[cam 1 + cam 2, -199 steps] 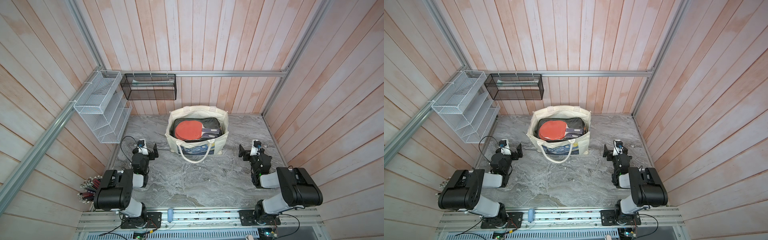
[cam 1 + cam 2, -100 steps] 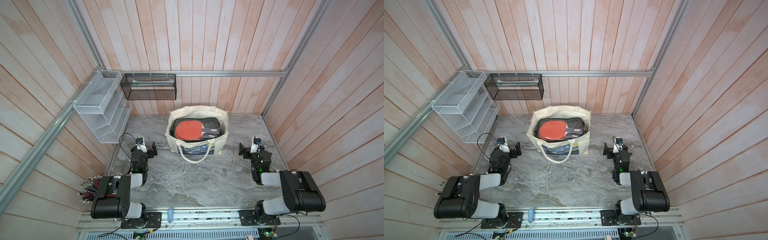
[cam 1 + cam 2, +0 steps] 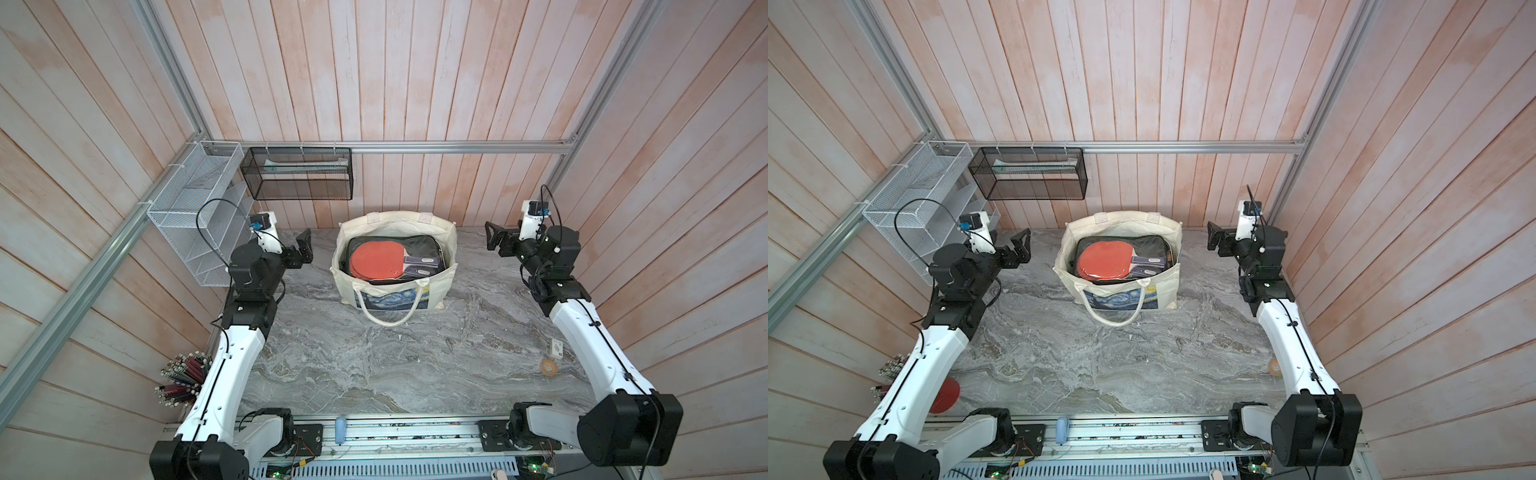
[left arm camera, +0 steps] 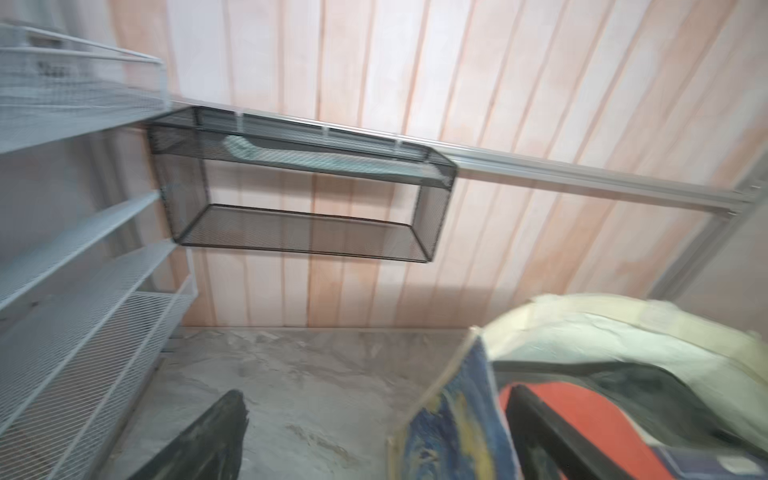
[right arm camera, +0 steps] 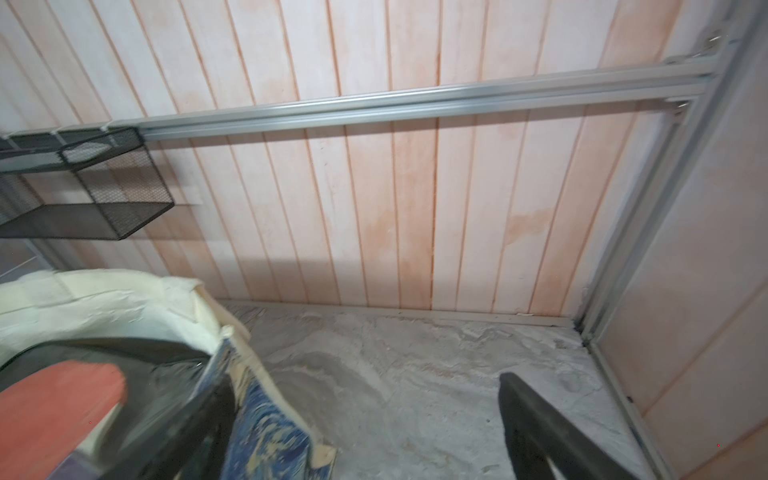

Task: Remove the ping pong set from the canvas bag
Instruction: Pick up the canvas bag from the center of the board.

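Observation:
The black case (image 3: 422,246) is high up near the canvas bag's rim (image 3: 393,286), so I should expect more cases to be hidden beneath it when I lift it out.
The cream canvas bag (image 3: 447,257) stands open at the back middle of the marble table, starry print (image 3: 1121,300) on its near side. Inside lies the ping pong set: a black case with a red paddle (image 3: 375,262) on top, also visible in a top view (image 3: 1102,262). My left gripper (image 3: 306,247) hovers open just left of the bag, apart from it. My right gripper (image 3: 497,242) hovers open to the bag's right. The left wrist view shows the open gripper (image 4: 374,436) with the bag off to the right. The right gripper (image 5: 365,428) frames bag (image 5: 266,432) and table.
A white wire rack (image 3: 195,224) hangs on the left wall close behind my left arm. A black mesh basket (image 3: 297,174) hangs on the back wall. A cup of pencils (image 3: 183,378) stands front left. A small round orange thing (image 3: 549,368) and a small white tag (image 3: 556,348) lie front right.
Both arms have unfolded and reached up and toward the back wall. The grippers now flank the bag's sides near its rim. Both stay open; the bag has not moved.

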`<action>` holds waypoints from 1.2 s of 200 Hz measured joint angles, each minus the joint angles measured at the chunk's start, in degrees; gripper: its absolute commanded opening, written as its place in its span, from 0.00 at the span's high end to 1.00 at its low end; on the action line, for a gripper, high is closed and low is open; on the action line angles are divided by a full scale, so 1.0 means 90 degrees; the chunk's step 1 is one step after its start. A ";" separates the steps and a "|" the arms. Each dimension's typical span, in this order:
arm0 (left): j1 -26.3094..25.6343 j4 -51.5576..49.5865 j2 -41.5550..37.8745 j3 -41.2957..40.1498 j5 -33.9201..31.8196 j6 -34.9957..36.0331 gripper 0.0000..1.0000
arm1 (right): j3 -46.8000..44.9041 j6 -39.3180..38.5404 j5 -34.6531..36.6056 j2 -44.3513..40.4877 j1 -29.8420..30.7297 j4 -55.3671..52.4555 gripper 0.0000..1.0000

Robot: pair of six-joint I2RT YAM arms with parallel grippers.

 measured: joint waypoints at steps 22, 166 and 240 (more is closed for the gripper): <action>-0.0335 -0.0855 0.0367 0.0911 0.0551 -0.0029 0.00 | 0.0549 0.0024 -0.0291 0.0117 0.0379 -0.0712 0.01; -0.1333 -0.3145 0.2395 0.1855 0.0491 -0.0153 0.87 | 0.1972 -0.0823 0.0172 0.1192 0.1967 -0.2572 0.01; -0.1370 -0.3480 0.2584 0.2251 0.0539 -0.0185 1.00 | 0.2953 -0.0804 0.1404 0.2038 0.1999 -0.3405 0.08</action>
